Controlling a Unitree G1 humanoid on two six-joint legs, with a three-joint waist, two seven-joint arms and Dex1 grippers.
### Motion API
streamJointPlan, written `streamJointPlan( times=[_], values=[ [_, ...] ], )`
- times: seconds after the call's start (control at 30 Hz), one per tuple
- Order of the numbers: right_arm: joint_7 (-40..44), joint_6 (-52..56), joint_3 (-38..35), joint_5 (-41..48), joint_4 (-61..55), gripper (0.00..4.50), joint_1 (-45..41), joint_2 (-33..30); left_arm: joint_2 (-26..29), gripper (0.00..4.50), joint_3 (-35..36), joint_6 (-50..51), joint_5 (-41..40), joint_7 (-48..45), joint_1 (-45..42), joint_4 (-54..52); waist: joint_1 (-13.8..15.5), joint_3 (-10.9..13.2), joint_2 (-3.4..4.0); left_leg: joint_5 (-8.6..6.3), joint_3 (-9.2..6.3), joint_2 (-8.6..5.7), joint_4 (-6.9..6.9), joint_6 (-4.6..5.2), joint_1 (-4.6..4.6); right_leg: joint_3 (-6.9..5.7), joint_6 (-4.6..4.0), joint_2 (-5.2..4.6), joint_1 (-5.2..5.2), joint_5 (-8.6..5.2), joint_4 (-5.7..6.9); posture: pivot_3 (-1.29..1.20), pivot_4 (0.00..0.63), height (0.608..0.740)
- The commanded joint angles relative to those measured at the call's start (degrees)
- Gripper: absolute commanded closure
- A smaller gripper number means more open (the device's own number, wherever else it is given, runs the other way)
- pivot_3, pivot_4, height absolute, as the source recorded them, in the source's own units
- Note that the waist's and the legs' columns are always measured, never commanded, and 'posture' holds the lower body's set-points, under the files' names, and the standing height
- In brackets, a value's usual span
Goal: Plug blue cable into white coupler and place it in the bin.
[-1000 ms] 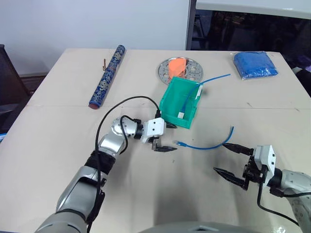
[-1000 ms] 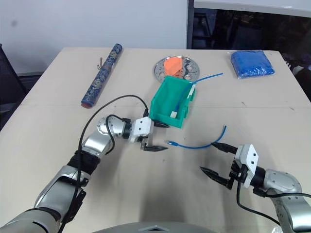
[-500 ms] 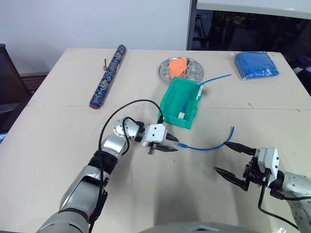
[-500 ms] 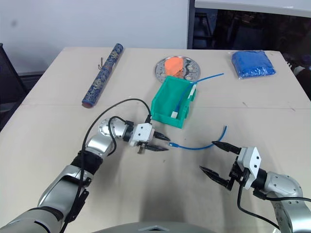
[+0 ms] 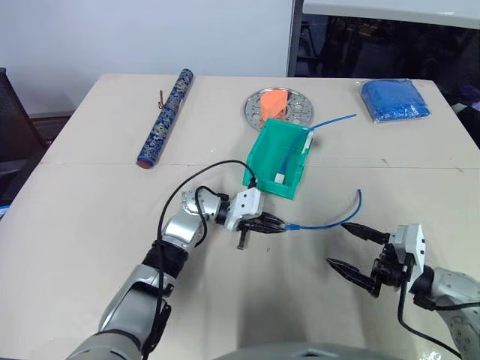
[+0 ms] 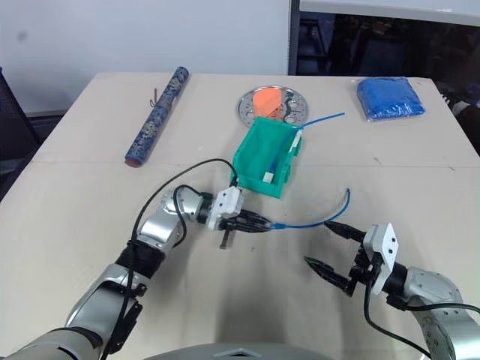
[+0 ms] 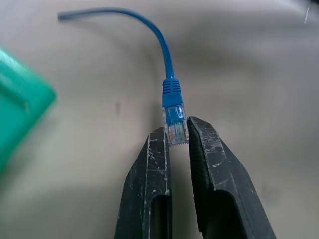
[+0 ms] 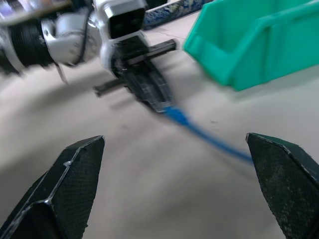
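Note:
My gripper will turn the clear plug downward, and because the blue cable keeps a smooth arc beyond the plug, its tail will then stand up stiffly.
The blue cable curves over the table in front of the bin. My left gripper is shut on its clear plug, which sits pinched between the two black fingers, and the plug end hangs slightly above the table. My right gripper stands open near the front right, just below the cable's far end, with nothing between its fingers. The teal bin sits mid-table. The white coupler is in the bin.
A second blue cable ending in the white coupler lies in the bin and sticks out behind it. Behind are a silver plate holding something orange, a blue cloth bundle and a patterned blue roll.
My left gripper moved right to the cable's plug, shut on it and raised that end a little. The right gripper stayed open and almost still.

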Motion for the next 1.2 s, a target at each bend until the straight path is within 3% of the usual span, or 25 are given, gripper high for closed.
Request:
streamJointPlan(
  times=[0.03,0.2,0.47,0.57,0.77,0.8,0.97,1.2],
  values=[
    [-6.52,7.73,0.06,9.27,-3.19,0.00,-2.25,2.53,-0.48,4.44,4.48,15.33,-10.59,2.05,-0.76,-8.78,-0.17,0.00,0.02,0.00,-0.08,0.02,0.00,0.00,0.01,0.00,0.00,0.00,0.00,0.00,0.01,0.00,0.150,0.740],
    [-15.59,12.36,-0.75,20.74,-2.79,0.00,-11.30,9.30,-1.69,4.44,9.62,31.19,-21.85,6.44,-2.10,-14.52,-0.28,0.01,0.01,0.00,-0.13,0.02,0.02,-0.01,0.05,0.03,0.01,0.00,-0.01,0.00,0.06,0.00,0.150,0.740],
    [-20.06,14.49,0.51,25.94,-1.52,0.00,-19.96,12.84,-2.44,4.44,11.41,35.30,-25.27,9.42,-1.66,-16.56,-0.11,0.01,0.02,0.15,-0.21,-0.03,-0.01,-0.27,-0.05,-0.03,0.00,-0.03,-0.07,0.00,-0.07,0.00,0.150,0.740],
    [-19.79,15.04,0.99,25.88,-1.35,1.20,-21.72,12.71,-2.53,4.50,11.43,35.79,-25.58,9.76,-1.32,-16.63,-0.12,0.01,0.02,0.15,-0.18,-0.04,-0.03,-0.28,-0.08,-0.02,0.00,-0.04,-0.14,0.00,-0.08,0.00,0.150,0.740],
    [-19.26,14.83,1.82,24.47,-0.37,4.19,-23.55,12.81,-2.77,4.50,12.08,36.80,-26.53,10.69,-0.94,-15.96,-0.21,0.02,0.03,0.15,-0.15,-0.03,-0.03,-0.28,-0.08,-0.03,0.00,-0.03,-0.14,0.00,-0.07,0.00,0.150,0.740],
    [-19.23,14.75,1.89,24.42,-0.21,4.48,-23.84,12.93,-2.89,4.50,12.26,37.03,-26.78,11.00,-0.91,-15.91,-0.22,0.02,0.04,0.15,-0.15,-0.03,-0.03,-0.28,-0.08,-0.01,0.00,-0.03,-0.14,0.00,-0.07,0.00,0.150,0.740],
    [-19.45,14.63,2.27,24.24,0.67,4.48,-25.48,13.74,-3.28,4.50,12.03,37.28,-26.67,11.89,-0.88,-15.86,-0.22,0.02,0.03,0.15,-0.16,-0.03,-0.04,-0.28,-0.08,-0.02,0.00,-0.03,-0.15,0.00,-0.07,0.00,0.150,0.740],
    [-20.02,14.56,0.48,25.30,2.43,4.50,-26.87,14.33,-2.48,1.11,12.59,32.16,-23.73,15.47,-0.06,-22.61,-0.14,0.02,0.04,0.15,-0.17,-0.03,-0.04,-0.29,-0.10,-0.01,0.00,-0.04,-0.17,0.00,-0.08,0.00,0.150,0.740]
  ],
)
